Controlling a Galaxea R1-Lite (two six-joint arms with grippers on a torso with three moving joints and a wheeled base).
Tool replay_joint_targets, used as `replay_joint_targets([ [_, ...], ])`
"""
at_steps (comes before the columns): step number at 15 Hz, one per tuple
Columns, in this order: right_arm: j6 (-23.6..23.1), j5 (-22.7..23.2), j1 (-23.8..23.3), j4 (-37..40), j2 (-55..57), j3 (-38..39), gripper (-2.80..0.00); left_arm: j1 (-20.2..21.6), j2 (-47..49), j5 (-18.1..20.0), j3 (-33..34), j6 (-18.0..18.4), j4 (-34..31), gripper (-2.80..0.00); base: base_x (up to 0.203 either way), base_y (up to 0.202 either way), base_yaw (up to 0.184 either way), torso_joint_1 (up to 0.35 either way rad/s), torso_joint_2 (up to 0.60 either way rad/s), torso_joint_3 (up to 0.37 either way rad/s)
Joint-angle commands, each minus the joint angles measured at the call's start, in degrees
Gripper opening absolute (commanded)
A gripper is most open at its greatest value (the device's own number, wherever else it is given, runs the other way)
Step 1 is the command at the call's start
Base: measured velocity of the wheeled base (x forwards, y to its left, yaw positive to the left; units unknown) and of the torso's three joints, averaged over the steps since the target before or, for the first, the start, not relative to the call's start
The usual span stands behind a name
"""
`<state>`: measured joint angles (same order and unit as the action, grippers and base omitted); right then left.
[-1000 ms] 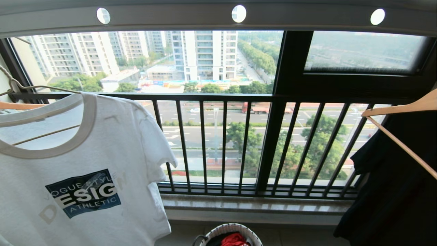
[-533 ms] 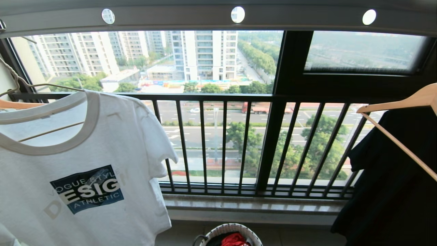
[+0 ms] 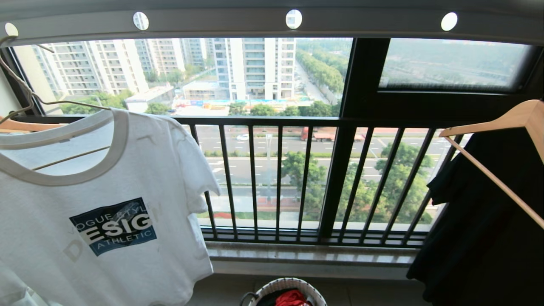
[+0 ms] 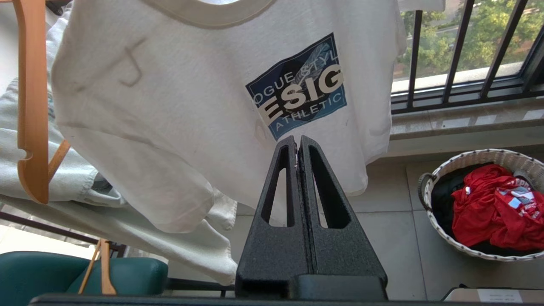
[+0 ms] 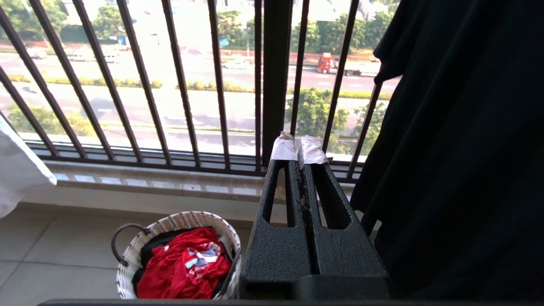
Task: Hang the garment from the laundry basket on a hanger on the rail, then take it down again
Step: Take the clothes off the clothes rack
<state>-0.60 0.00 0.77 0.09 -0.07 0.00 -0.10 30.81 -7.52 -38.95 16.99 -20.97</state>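
Observation:
My left gripper's closed fingers are clear of the wooden hanger (image 4: 33, 102). I keep bringing them toward the T-shirt's near shoulder (image 4: 94, 43) until they can open around it.
The garment (image 3: 106, 212), a white T-shirt with a dark blue chest print, hangs at the left on the thin cream hanger (image 3: 72, 103) under the pale grey rail (image 3: 255, 26). My left gripper (image 4: 297, 140) is shut and empty, its tips pointing at the T-shirt's (image 4: 170, 106) lower front just under the print. My right gripper (image 5: 299, 148) is shut with nothing in it, its white-taped tips facing the window bars. The laundry basket (image 3: 293, 282) stands on the floor below; its rim also shows in both wrist views (image 4: 430, 212) (image 5: 178, 217). Neither gripper shows in the head view.
A red garment (image 4: 488, 212) lies in the basket. A black garment (image 3: 488, 238) on a wooden hanger (image 3: 488, 124) hangs at the right. Beside the T-shirt are another wooden hanger (image 4: 32, 106), a pale denim piece (image 4: 63, 182) and a teal seat (image 4: 42, 272). The black window railing (image 3: 278, 182) stands behind.
The rail's holes have drawn closer together while the window stays put. The T-shirt has shifted up and right, and the black garment with its wooden hanger has shifted left.

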Motion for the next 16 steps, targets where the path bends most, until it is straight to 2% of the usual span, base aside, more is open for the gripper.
replay_joint_targets([
  [1, -0.02, 0.0, 0.03, 0.0, -0.01, 0.0, -2.8, 0.05, 6.08, -2.2, -4.88, 1.31, -2.0, -2.8, 0.0, 0.0, 0.0, 0.0, 0.0, 0.0],
  [4, -0.02, 0.0, 0.02, 0.0, 0.07, 0.0, -2.8, 0.11, 13.57, -6.52, -13.42, 4.47, -4.06, -2.8, 0.0, 0.0, 0.0, 0.0, 0.0, 0.0],
  [6, -0.02, 0.0, 0.02, -0.01, -0.01, 0.0, -2.8, 1.06, 18.66, -7.31, -21.69, 6.46, -7.69, -2.8, 0.0, 0.0, 0.0, 0.0, 0.0, 0.0],
  [8, -0.02, 0.0, 0.02, -0.05, -0.01, 0.0, -2.8, 5.43, 24.99, -7.57, -29.33, 9.15, -11.55, -2.8, 0.0, 0.0, 0.0, 0.0, 0.0, 0.0],
  [10, -0.09, 0.0, 0.02, 0.0, -0.01, 0.0, -2.8, 10.62, 28.87, -7.57, -32.48, 12.08, -12.93, -2.8, 0.0, 0.0, 0.0, 0.0, 0.0, 0.0],
  [14, -0.02, 0.0, 0.02, -0.03, 0.07, 0.0, -2.8, 15.44, 32.54, -6.95, -35.1, 14.59, -13.3, -2.8, 0.0, 0.0, 0.0, 0.0, 0.0, 0.0],
  [16, -0.02, 0.0, 0.02, 0.0, -0.01, 0.0, -2.8, 16.86, 33.65, -4.72, -37.58, 14.91, -13.71, -2.8, 0.0, 0.0, 0.0, 0.0, 0.0, 0.0],
])
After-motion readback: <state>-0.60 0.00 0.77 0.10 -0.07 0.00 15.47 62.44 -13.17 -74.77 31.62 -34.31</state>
